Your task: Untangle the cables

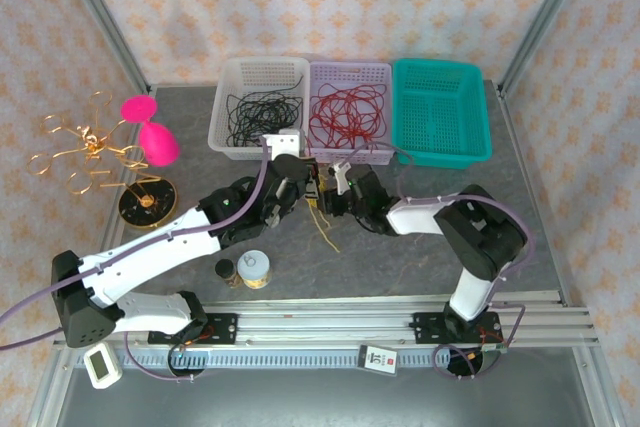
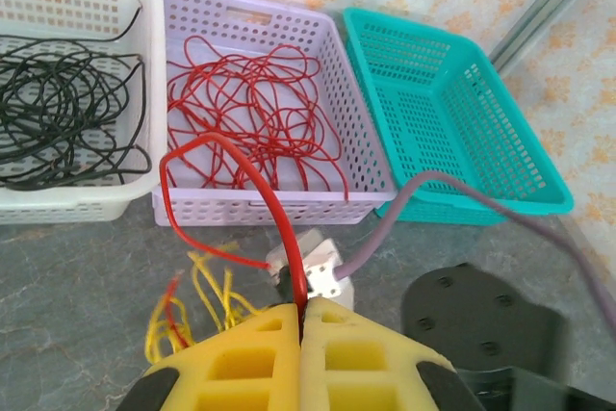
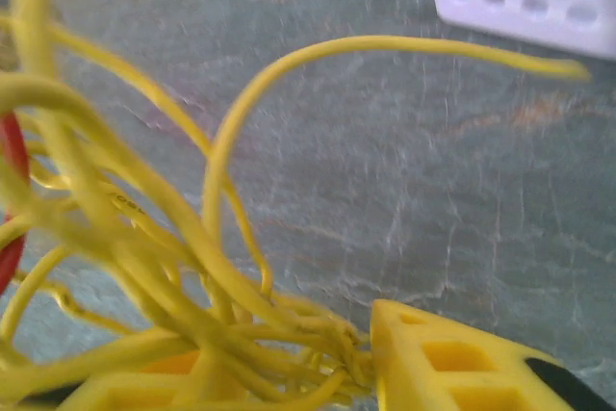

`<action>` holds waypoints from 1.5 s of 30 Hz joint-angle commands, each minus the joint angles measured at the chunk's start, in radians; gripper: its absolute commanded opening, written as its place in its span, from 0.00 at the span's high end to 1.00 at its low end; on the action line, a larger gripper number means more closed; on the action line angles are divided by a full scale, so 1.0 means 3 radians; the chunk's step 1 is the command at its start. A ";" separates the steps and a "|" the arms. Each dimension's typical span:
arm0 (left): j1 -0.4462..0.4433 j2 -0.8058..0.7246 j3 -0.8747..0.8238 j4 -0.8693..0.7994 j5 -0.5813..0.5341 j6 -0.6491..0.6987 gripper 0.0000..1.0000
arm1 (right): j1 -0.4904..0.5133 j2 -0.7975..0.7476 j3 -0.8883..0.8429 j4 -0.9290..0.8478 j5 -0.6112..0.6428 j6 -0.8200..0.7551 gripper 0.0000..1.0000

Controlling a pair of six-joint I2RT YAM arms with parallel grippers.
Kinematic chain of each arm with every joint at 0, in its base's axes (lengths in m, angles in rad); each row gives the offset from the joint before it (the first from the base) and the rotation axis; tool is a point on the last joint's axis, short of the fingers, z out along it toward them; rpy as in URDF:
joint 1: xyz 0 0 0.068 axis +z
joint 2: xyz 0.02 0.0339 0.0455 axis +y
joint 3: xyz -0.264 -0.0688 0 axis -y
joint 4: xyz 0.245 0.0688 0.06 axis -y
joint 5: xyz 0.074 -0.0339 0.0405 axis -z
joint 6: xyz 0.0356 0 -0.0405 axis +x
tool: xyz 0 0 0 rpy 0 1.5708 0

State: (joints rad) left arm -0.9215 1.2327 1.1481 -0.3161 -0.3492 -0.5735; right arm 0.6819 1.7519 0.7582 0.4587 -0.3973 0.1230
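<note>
My right gripper is holding the yellow strands of cable (image 2: 174,313), and the red cable runs through them. Next, my left gripper lifts the red cable free and into the lilac basket (image 1: 349,113).
The cables are a tangle of yellow strands (image 3: 144,238) with a red one (image 3: 10,199) running through it. They hang just above the grey table (image 1: 420,247) in front of the baskets, loose yellow ends (image 1: 322,227) trailing down. My right gripper (image 3: 327,372) is shut on the yellow knot, its fingers (image 3: 452,363) pressing the strands. My left gripper (image 2: 301,310) is shut on a red cable (image 2: 274,199) that arches up from its pads and curls back left. The yellow strands (image 2: 197,305) sit just left of it. Both grippers (image 1: 300,187) (image 1: 338,190) meet close together mid-table.
Along the back stand a white basket (image 1: 225,132) of black cables, a lilac basket (image 1: 385,75) of red cables and a teal basket (image 1: 440,112). At left are a gold wire ornament (image 1: 85,147) and a pink hourglass shape (image 1: 150,132). A small jar (image 1: 255,269) stands near the front.
</note>
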 commanded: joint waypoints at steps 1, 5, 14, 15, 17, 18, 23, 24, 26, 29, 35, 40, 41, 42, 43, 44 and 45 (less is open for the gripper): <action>-0.0033 -0.0099 0.0199 0.0285 -0.0003 0.0189 1.00 | -0.0003 0.0092 -0.0100 0.0096 0.0095 0.0175 0.73; -0.0038 -0.0173 0.0325 0.0425 -0.0043 0.0390 1.00 | -0.0008 0.0127 -0.0160 0.0046 0.0210 0.0269 0.81; -0.0039 -0.0412 0.0672 0.0790 -0.0268 0.1009 1.00 | -0.0028 0.0049 -0.0391 -0.0197 0.0394 0.0405 0.89; -0.0041 -0.0417 0.0732 0.0816 -0.0285 0.1078 1.00 | -0.0028 0.0030 -0.0417 -0.0229 0.0398 0.0411 0.89; -0.0037 -0.0397 0.0837 0.0825 -0.0315 0.1192 1.00 | -0.0028 -0.0021 -0.0439 -0.0337 0.0409 0.0430 0.89; -0.0038 -0.0368 0.0898 0.0806 -0.0360 0.1235 1.00 | -0.0026 -0.0070 -0.0439 -0.0418 0.0405 0.0438 0.89; -0.0033 -0.0157 0.1169 0.0610 -0.0654 0.1342 1.00 | -0.0028 -0.0502 -0.0488 -0.0755 0.0447 0.0461 0.81; -0.0032 -0.0086 0.1248 0.0522 -0.0740 0.1319 1.00 | -0.0024 -0.0619 -0.0475 -0.0861 0.0424 0.0445 0.76; -0.0022 0.0056 0.1414 0.0307 -0.0811 0.1266 1.00 | -0.0019 -0.0868 -0.0445 -0.1052 0.0372 0.0430 0.65; 0.0013 0.0213 0.1563 0.0096 -0.0661 0.1181 1.00 | -0.0008 -0.1326 -0.0399 -0.1341 0.0289 0.0386 0.51; 0.0215 0.0467 0.1715 -0.0230 -0.0293 0.0875 1.00 | -0.0008 -0.2012 -0.0153 -0.1899 0.0385 0.0320 0.38; 0.0449 0.0710 0.1691 -0.0009 0.0063 0.0833 1.00 | -0.0022 -0.2255 0.0034 -0.2156 0.0722 0.0312 0.35; 0.0503 0.0770 0.1650 0.0136 0.0148 0.0852 1.00 | -0.0037 -0.2278 0.0031 -0.2189 0.0844 0.0359 0.35; 0.0559 0.0829 0.1607 0.0321 0.0250 0.0875 1.00 | -0.0064 -0.2291 0.0029 -0.2235 0.0951 0.0402 0.35; 0.0605 0.0906 0.1591 0.0464 0.0318 0.0890 1.00 | -0.0090 -0.2304 0.0034 -0.2290 0.1028 0.0441 0.35; 0.0659 0.1019 0.1603 0.0595 0.0380 0.0898 1.00 | -0.0118 -0.2320 0.0032 -0.2349 0.1095 0.0483 0.35; 0.0720 0.1139 0.1636 0.0692 0.0428 0.0894 1.00 | -0.0134 -0.2349 0.0027 -0.2405 0.1158 0.0524 0.35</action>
State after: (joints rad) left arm -0.7410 1.5066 1.6287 -0.2386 -0.3122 -0.3054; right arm 0.6598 1.0664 0.7506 -0.1608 -0.1703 0.2447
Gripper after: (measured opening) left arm 0.056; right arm 0.651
